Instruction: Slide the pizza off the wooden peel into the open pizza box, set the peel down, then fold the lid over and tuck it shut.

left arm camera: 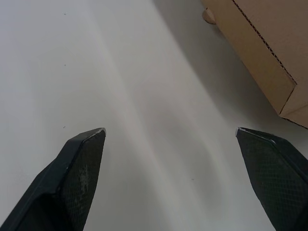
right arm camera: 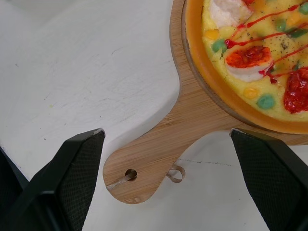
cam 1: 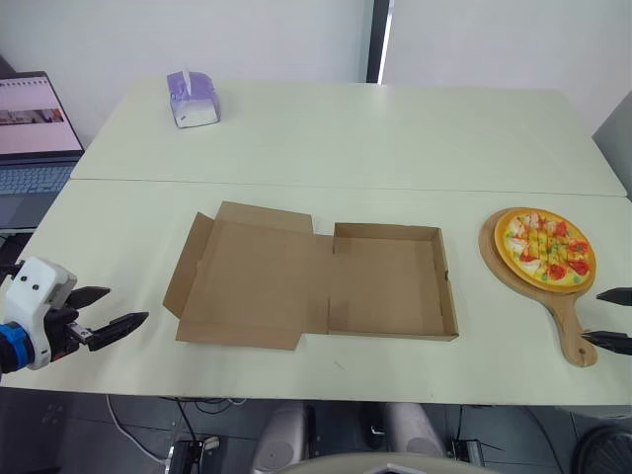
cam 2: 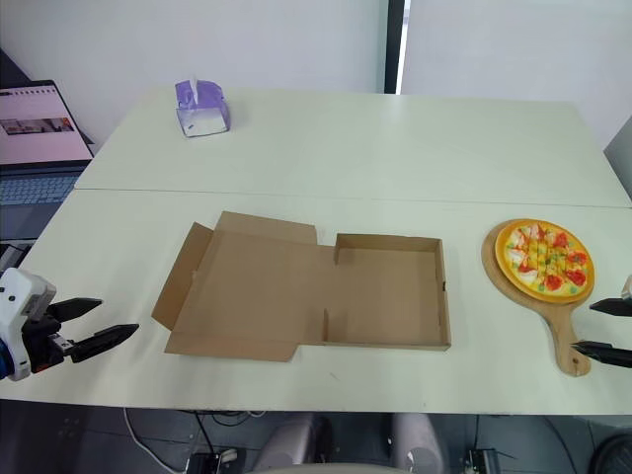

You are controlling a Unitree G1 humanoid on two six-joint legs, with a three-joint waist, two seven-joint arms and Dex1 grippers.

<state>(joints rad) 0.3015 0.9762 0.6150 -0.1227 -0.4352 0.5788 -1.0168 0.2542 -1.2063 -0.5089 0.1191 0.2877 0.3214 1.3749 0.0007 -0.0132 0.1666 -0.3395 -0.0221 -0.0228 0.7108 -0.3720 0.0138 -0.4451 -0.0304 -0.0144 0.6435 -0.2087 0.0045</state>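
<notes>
My gripper will tilt the peel, and the toy pizza (cam 1: 546, 247) will then slide off whole and flat, because the orange crust (cam 1: 548, 287) goes around in one unbroken ring.
A flat brown pizza box (cam 1: 385, 281) lies open mid-table, its lid (cam 1: 252, 281) spread out to the left. At the right, a toy pizza (cam 1: 546, 247) sits on a round wooden peel (cam 1: 576, 334) whose handle points toward the front edge. My right gripper (cam 1: 610, 318) is open just right of the handle end, its fingers (right arm camera: 72, 173) straddling the handle (right arm camera: 159, 154) in the right wrist view, not touching it. My left gripper (cam 1: 107, 312) is open over bare table, left of the box lid; a box corner (left arm camera: 269, 62) lies ahead of it.
A purple tissue box (cam 1: 192, 99) stands at the far left of the back table. A laptop (cam 1: 35, 133) sits on a lower surface beyond the table's left edge. A seam (cam 1: 346, 186) joins the two tables.
</notes>
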